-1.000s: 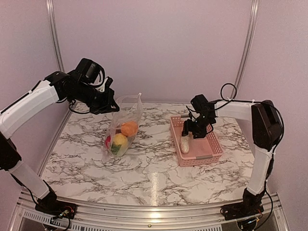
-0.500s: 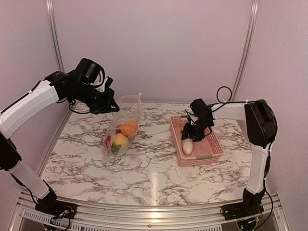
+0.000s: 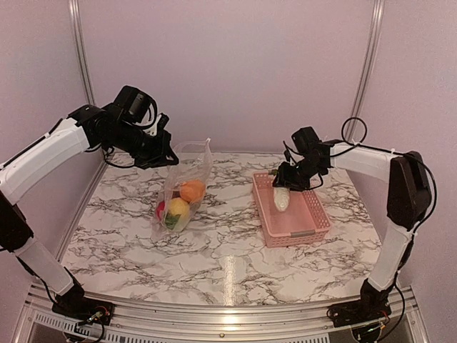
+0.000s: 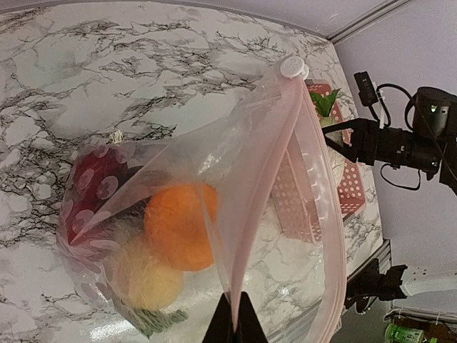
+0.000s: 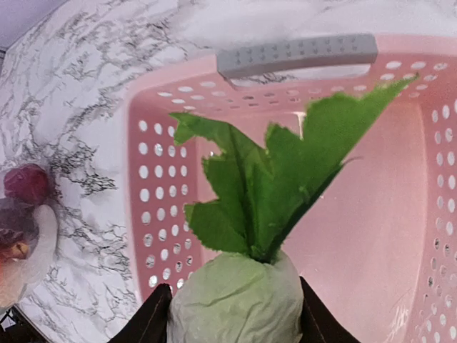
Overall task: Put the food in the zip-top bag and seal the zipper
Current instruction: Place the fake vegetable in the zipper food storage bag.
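Note:
The white vegetable is hanging by its leafy end and the bag's opening is open, so my right gripper keeps going over that opening and lets go there.
The zip-top bag stands on the marble table, its mouth held up. My left gripper is shut on the bag's mouth edge; the left wrist view shows the jaws pinching the film by the zipper. Inside the bag lie an orange fruit, a yellow one and a dark red one. My right gripper is shut on a white oblong vegetable with a green leaf. It holds the vegetable above the pink basket.
The pink lattice basket sits right of centre, with its grey handle at the near end. A white slider knob sits at the far end of the bag's mouth. A metal frame rail runs along the table's near edge.
My right gripper has risen from the basket floor with the white vegetable in it and shifted back and right. The left arm and the bag have not moved.

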### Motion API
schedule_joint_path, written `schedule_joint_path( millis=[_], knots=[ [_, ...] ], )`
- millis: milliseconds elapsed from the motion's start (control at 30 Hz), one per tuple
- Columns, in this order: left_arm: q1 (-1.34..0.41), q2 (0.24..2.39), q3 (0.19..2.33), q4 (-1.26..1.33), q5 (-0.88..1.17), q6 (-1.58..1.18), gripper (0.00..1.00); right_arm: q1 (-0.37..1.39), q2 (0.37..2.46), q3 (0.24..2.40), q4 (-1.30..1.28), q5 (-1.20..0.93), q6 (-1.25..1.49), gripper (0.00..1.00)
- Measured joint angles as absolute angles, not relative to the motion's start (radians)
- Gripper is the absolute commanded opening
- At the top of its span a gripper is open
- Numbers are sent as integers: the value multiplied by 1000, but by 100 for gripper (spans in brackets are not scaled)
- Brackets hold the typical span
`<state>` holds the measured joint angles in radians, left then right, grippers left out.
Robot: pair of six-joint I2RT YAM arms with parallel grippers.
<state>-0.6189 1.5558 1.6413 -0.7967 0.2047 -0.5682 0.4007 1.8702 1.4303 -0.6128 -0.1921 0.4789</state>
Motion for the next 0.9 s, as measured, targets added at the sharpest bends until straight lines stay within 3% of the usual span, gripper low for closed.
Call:
schedule_joint_path(
  millis=[300, 600, 900],
  knots=[
    [-619, 1592, 1667, -797, 213, -560, 0, 423, 1684, 1526, -522, -176, 500, 38],
    [-619, 1621, 1710, -798, 228, -549, 0, 582, 1670, 1680, -397, -140, 510, 35],
    [-616, 1646, 1731, -798, 258, -549, 0, 704, 1680, 1694, -224, -102, 525, 36]
  ],
)
